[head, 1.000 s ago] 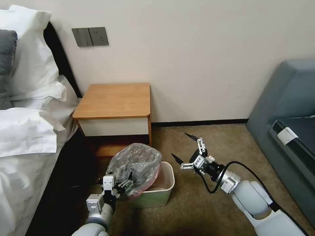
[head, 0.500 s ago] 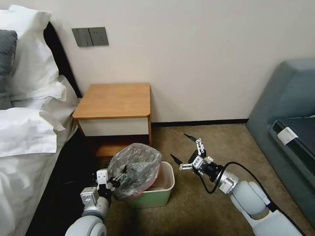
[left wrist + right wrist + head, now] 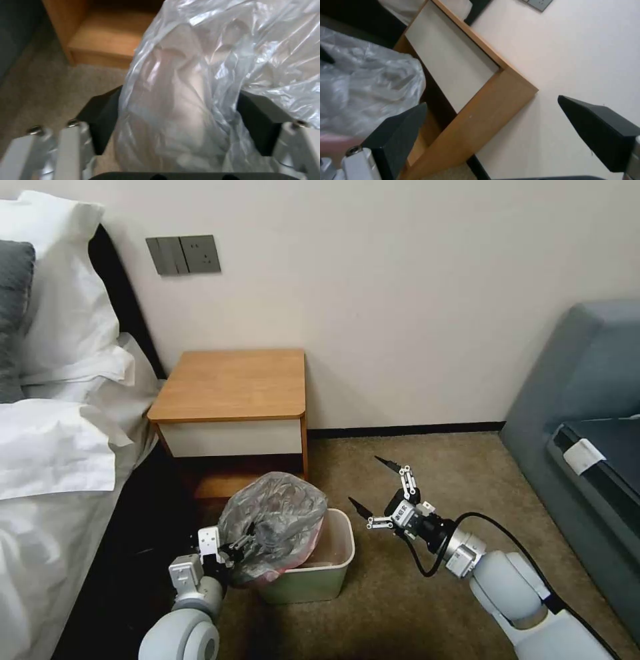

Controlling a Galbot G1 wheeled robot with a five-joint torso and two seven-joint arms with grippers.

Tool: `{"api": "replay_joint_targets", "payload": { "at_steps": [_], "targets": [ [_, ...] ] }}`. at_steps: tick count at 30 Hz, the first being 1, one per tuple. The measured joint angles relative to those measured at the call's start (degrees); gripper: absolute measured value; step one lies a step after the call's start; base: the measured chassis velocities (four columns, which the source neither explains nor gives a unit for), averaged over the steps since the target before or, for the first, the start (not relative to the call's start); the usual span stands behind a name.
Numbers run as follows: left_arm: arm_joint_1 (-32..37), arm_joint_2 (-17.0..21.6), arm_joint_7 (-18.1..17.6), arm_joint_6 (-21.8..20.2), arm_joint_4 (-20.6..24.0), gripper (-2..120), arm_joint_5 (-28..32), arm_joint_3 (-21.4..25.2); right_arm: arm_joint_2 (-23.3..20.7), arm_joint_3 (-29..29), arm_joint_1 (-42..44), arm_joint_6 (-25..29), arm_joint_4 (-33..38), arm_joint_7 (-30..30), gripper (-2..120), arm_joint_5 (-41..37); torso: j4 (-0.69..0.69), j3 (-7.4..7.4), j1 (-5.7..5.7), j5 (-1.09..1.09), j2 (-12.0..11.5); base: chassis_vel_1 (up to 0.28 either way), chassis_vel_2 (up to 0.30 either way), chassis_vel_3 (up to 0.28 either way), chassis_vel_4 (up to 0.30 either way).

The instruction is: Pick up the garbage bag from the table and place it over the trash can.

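Observation:
The garbage bag is gathered up in loose folds (image 3: 276, 516), so I expect its pink rim (image 3: 309, 551) to open out over the uncovered half of the trash can when I pull it.
The garbage bag (image 3: 273, 520), crumpled grey plastic with a pinkish rim, stands bunched over the left half of the pale green trash can (image 3: 337, 567) on the carpet. The can's right half is uncovered. My left gripper (image 3: 233, 550) is at the bag's near-left side. In the left wrist view its jaws stand wide apart, open, and the bag (image 3: 186, 87) bulges between them. My right gripper (image 3: 365, 481) hovers open to the right of the can, holding nothing, apart from the bag (image 3: 363, 92). The table (image 3: 233, 383) stands behind the can with a bare top.
A bed with white linen (image 3: 60, 447) fills the left side, close to my left arm. A grey sofa (image 3: 587, 400) stands at the right. Open carpet (image 3: 400, 593) lies between the can and the sofa. The wall (image 3: 400, 313) is right behind the table.
My left gripper has moved down, slightly to the left and away from me along the bag's side. The right gripper has dropped slightly. The bag has barely shifted.

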State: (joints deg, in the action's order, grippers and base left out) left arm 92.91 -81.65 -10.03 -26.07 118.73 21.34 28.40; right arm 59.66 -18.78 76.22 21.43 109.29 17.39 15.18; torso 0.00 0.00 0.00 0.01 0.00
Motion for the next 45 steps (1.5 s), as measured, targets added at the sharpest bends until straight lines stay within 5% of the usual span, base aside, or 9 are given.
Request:
{"api": "replay_joint_targets", "payload": {
  "at_steps": [12,15,17,27,31,34,35,39,45],
  "targets": [
    [-0.66,-0.68,1.81,-0.8,-1.76,36,-0.61,-0.59,-0.09,-0.3,0.9,0.93,0.28,0.01,100,0.22,0.01,-0.01,0.0,0.02,0.0,0.0,0.0,0.0,0.0],
    [-0.66,-0.71,1.78,-0.76,-1.76,34,-0.62,-0.59,-0.09,-0.31,0.92,0.94,0.34,0.01,100,0.24,0.01,0.0,-0.01,0.01,0.0,0.0,0.0,0.0,0.0],
    [-0.61,-0.83,1.54,-0.56,-1.72,17,-0.68,-0.62,-0.11,-0.32,0.95,0.94,0.54,0.01,100,0.28,0.01,0.0,0.0,-0.01,0.0,0.0,0.0,0.0,0.0],
    [0.23,-1.5,0.41,2.96,-1.72,7,-1.58,-0.68,-0.3,-0.23,0.92,0.77,1.07,-0.02,100,0.31,-0.01,0.0,0.0,-0.03,0.0,0.0,0.0,0.0,0.0],
    [0.88,-1.87,0.2,8.69,-1.71,7,-3.02,-0.67,-0.3,0.36,0.95,-0.03,1.85,-0.65,100,-2.09,0.0,0.0,0.0,-0.02,0.0,0.0,0.0,0.0,0.0],
    [2.53,-2.32,2.88,20.1,-0.89,7,-6.33,-0.57,-0.86,4.05,1.7,-6.36,6.31,-4.2,100,-14.01,-0.01,0.0,0.0,-0.01,0.0,0.0,0.0,0.0,0.0],
    [2.53,-2.32,2.88,20.1,-0.89,7,-6.33,-0.57,-0.86,4.05,1.7,-6.36,6.31,-4.2,100,-14.01,-0.01,0.0,0.0,-0.01,0.0,0.0,0.0,0.0,0.0],
    [3.98,-2.89,5.84,30.88,0.23,7,-9.13,-0.11,-2.01,9.92,-0.23,-14.67,12.27,-8.19,100,-30.4,-0.01,0.0,0.0,-0.01,0.0,0.0,0.0,0.0,0.0],
    [4.29,-3.28,8.11,36.54,0.17,7,-9.55,0.14,-5.23,12.58,-7.37,-19.28,12.26,-0.88,100,-42.68,0.0,0.0,0.0,0.0,0.0,0.0,0.0,0.0,0.0]
  ]
}}
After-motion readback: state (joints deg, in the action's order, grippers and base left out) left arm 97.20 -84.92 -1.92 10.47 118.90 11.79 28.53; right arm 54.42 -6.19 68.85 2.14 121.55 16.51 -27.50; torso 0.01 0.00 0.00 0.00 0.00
